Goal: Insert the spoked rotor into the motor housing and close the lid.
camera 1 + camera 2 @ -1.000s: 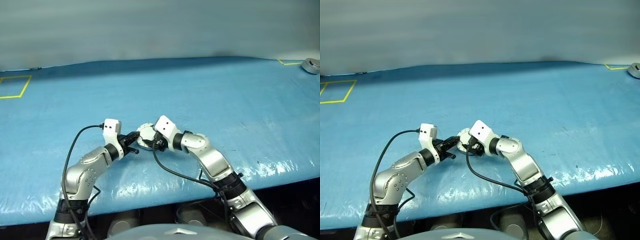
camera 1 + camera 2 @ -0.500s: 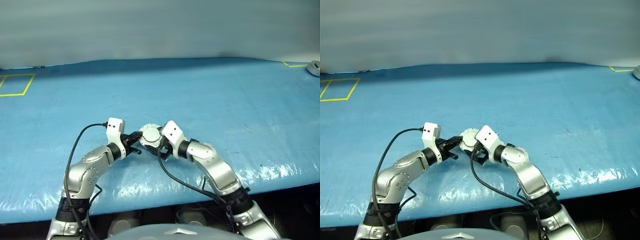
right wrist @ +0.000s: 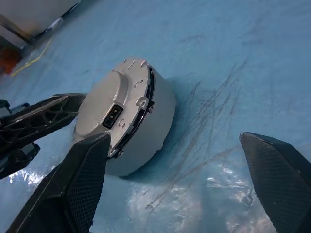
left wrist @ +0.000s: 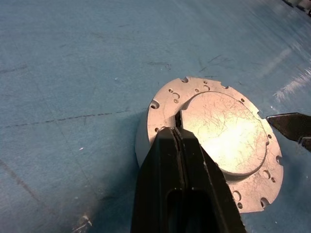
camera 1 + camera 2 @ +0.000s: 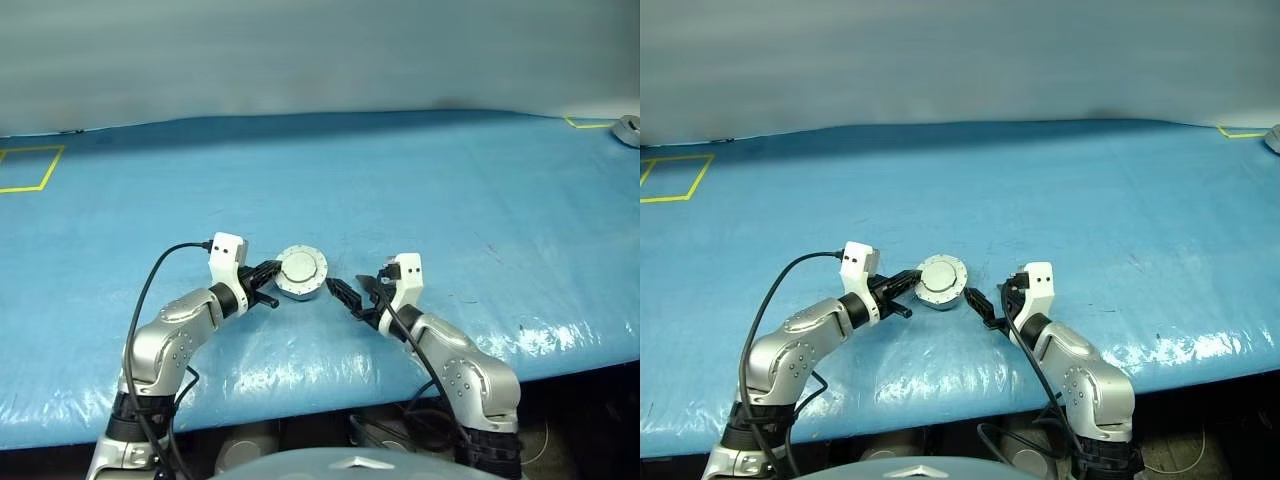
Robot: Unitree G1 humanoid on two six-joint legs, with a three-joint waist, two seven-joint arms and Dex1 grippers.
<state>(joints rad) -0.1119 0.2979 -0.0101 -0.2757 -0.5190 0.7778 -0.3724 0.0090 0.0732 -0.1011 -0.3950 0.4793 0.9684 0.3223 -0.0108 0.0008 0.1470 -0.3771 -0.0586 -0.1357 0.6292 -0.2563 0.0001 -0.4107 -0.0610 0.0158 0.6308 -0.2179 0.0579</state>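
Note:
A dark seam is wide open under the lid's rim, so my right gripper should turn and squeeze the lid to the motor housing from above and below.
The motor housing stands on the blue table a little in front of me, a short silver-grey round case. The lid sits on top of it, a flat silver disc with small holes round its rim and a dark seam below it. The spoked rotor is hidden. My left gripper is shut, and its tip rests on the lid's left edge. My right gripper hangs open just right of the housing, apart from it, with nothing between its fingers.
The blue plastic sheet covers the whole table, crinkled along the front edge. A yellow taped square lies at the far left. A small grey object sits by a yellow tape corner at the far right.
My right gripper has let go of the lid, opened wide, rolled over and drawn back to the right. The left gripper has stayed at the lid's edge.

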